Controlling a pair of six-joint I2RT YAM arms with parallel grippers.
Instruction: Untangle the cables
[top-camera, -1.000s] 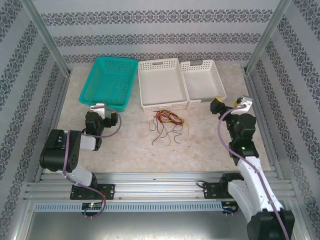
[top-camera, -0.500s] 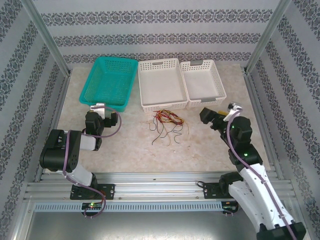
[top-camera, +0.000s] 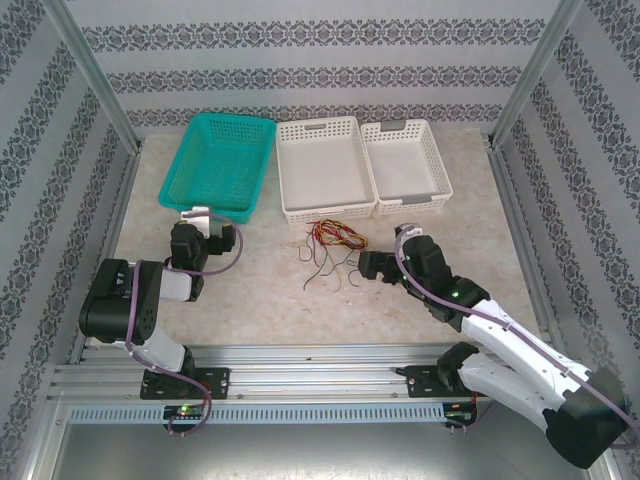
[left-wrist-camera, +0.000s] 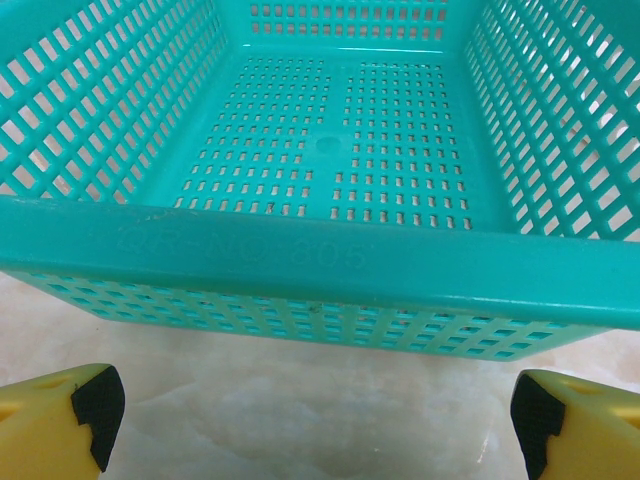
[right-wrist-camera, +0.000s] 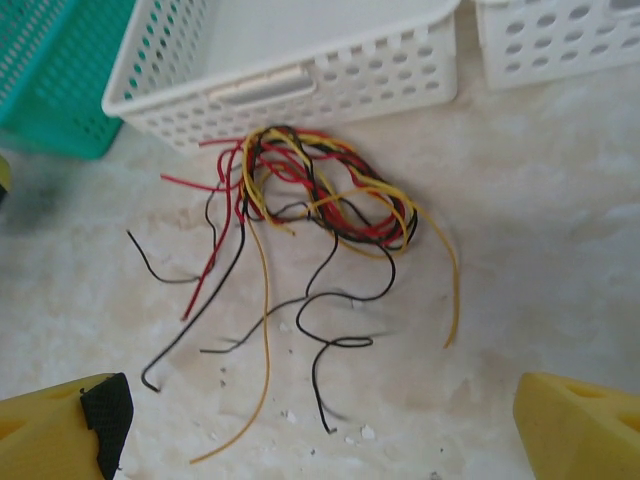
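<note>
The teal basket's near side (top-camera: 238, 214) is in front of my left gripper, so next my left gripper moves back and grabs the cables' bunched end (top-camera: 317, 231), across from my right gripper.
The cables (top-camera: 332, 250) lie in a tangle of red, yellow-tan and black wires on the marble table, just in front of the middle white basket. In the right wrist view the knot of cables (right-wrist-camera: 320, 195) is bunched near the basket, with loose ends trailing toward me. My right gripper (top-camera: 372, 266) hangs just right of the tangle, open, its yellow fingers (right-wrist-camera: 60, 425) wide apart with nothing between them. My left gripper (top-camera: 197, 218) rests near the teal basket, open and empty, fingers (left-wrist-camera: 60, 425) spread at the frame's corners.
A teal basket (top-camera: 246, 172) stands at the back left, its near wall (left-wrist-camera: 320, 275) right before my left gripper. Two white baskets (top-camera: 290, 205) (top-camera: 440, 165) stand beside it at the back. Small white crumbs (right-wrist-camera: 365, 432) dot the table near the cable ends.
My right arm has swung left and down from beside the right white basket to just right of the tangle. The left arm and the cables have not moved.
</note>
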